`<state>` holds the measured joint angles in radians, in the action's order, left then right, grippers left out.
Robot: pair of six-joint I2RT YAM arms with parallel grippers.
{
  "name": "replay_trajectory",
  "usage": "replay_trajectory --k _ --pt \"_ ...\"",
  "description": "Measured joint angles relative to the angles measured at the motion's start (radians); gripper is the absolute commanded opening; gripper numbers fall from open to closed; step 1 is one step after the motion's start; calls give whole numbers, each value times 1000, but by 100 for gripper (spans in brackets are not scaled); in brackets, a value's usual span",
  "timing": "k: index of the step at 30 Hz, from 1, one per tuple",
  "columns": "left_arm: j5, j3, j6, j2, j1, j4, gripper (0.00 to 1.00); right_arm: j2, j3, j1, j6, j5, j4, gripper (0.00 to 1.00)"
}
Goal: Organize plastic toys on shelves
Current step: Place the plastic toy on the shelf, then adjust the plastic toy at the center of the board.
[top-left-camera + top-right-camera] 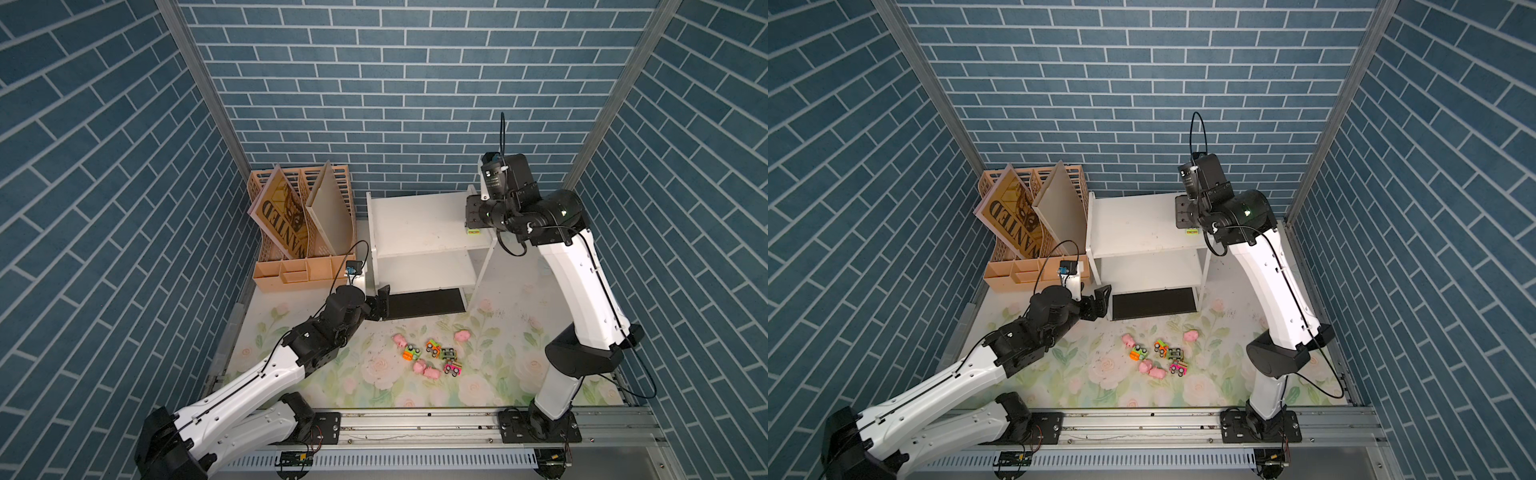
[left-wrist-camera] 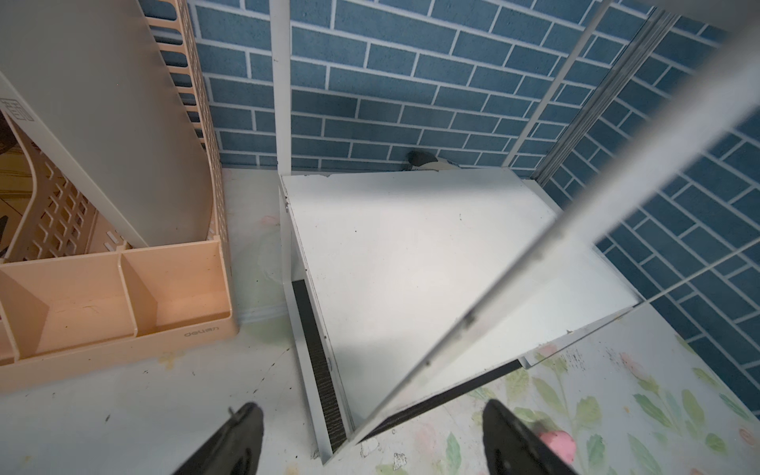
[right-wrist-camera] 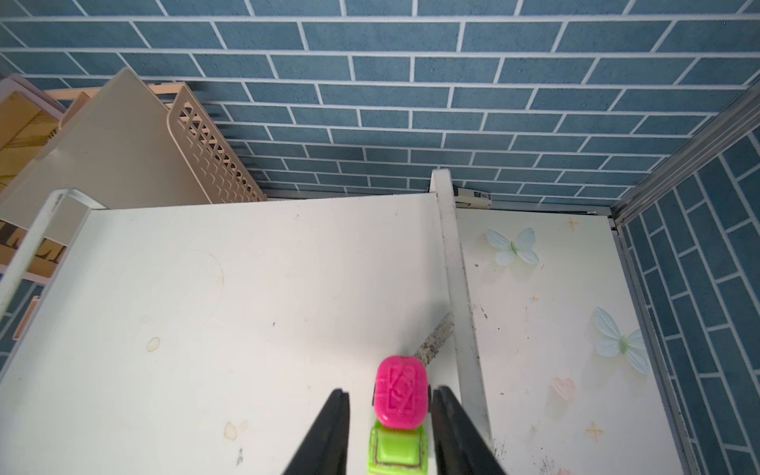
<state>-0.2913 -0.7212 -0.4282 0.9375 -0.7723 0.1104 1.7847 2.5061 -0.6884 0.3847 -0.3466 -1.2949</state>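
My right gripper should keep backing away until it gets to the mat's toys [image 1: 411, 352], as the green truck [image 3: 399, 446] is sitting on the top board, free of my open fingers.
The white shelves [image 1: 419, 224] [image 1: 1138, 224] stand at the back. A green truck with a pink load [image 3: 399, 411] sits on the top board by its right edge, also seen in a top view [image 1: 473, 231]. My right gripper [image 3: 390, 392] straddles it, open, with a gap to one finger [image 3: 333, 423]. My left gripper [image 2: 370, 407] [image 1: 381, 299] is open and holds nothing, low at the unit's front left corner. On the floral mat lie several trucks [image 1: 433, 347] [image 1: 1160, 346] and several pink pigs [image 1: 400, 340] [image 1: 1128, 340]. A pink pig [image 2: 557, 446] shows beside one left finger.
A peach file organizer [image 1: 299, 232] [image 2: 123, 288] with a WANTED board [image 1: 282, 216] and a beige board stands left of the shelves, close to my left wrist. The shelves' dark bottom [image 1: 424, 303] lies in front. Blue brick walls close three sides.
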Motion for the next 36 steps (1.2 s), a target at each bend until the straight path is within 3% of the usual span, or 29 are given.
replay_trajectory --k 4,9,17,26,36 --pt "30 12 -13 -42 0 -1 85 -88 -101 -60 3 9 2 35" --pt "86 70 -45 -94 -14 7 85 -231 -282 -285 45 -8 4 33" --pt "90 168 -150 -151 -142 37 84 -410 -813 -595 202 -48 109 32" --pt "57 242 -274 -65 -216 74 81 -407 -1331 -633 265 0 426 29" --pt "-60 255 -370 -143 -217 165 81 -247 -1483 -595 233 130 819 32"
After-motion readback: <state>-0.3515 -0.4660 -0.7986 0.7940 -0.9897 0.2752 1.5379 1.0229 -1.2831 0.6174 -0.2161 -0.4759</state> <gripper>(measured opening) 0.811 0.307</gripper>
